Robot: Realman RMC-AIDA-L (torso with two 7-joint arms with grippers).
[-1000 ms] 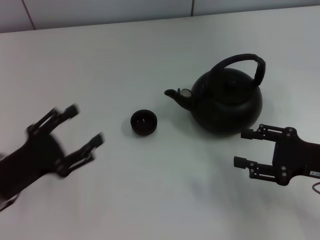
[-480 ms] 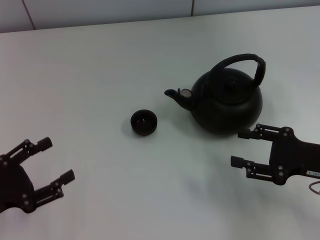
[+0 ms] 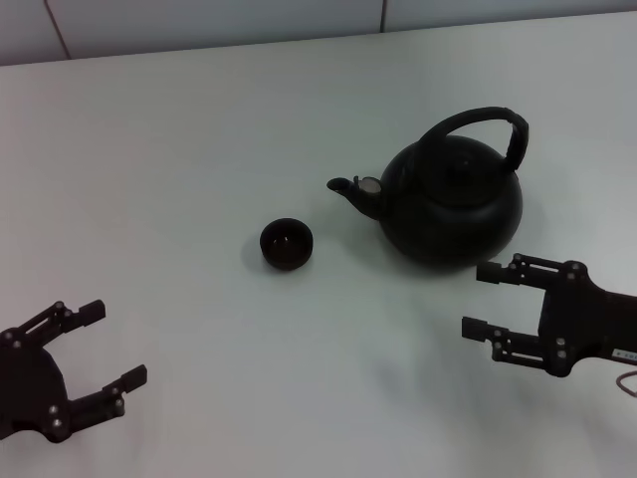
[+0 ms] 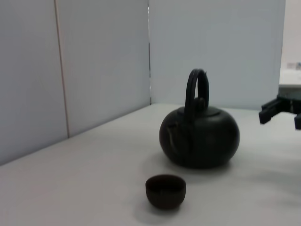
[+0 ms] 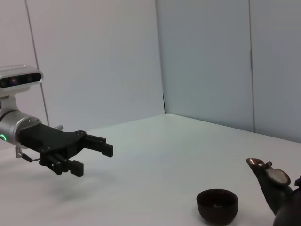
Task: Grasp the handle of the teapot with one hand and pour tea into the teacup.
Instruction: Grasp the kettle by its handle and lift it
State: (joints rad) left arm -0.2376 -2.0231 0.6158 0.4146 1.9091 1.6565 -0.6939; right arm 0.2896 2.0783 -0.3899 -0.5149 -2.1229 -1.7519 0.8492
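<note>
The teapot's belly (image 3: pixel 460 234) has my right gripper pointing past it, so next I back off, turn and grasp the handle at its end (image 3: pixel 517 147) away from the spout.
The round black teapot (image 3: pixel 453 204) stands upright on the white table, spout toward the left, its arched handle (image 3: pixel 488 121) over the lid. It also shows in the left wrist view (image 4: pixel 200 137). The tiny black teacup (image 3: pixel 286 243) sits left of the spout, apart from it; it also shows in the left wrist view (image 4: pixel 165 190) and the right wrist view (image 5: pixel 217 205). My right gripper (image 3: pixel 482 299) is open and empty, just in front of the teapot's right side, not touching it. My left gripper (image 3: pixel 111 344) is open and empty at the near left, far from the cup.
The white table (image 3: pixel 199 129) ends at a pale panelled wall (image 3: pixel 199 20) at the back. In the right wrist view the left gripper (image 5: pixel 91 153) hovers over the table with its wrist camera above it.
My left gripper has drawn back from the middle left to the near left corner. My right gripper has shifted slightly nearer and to the right. Teapot and cup have not moved.
</note>
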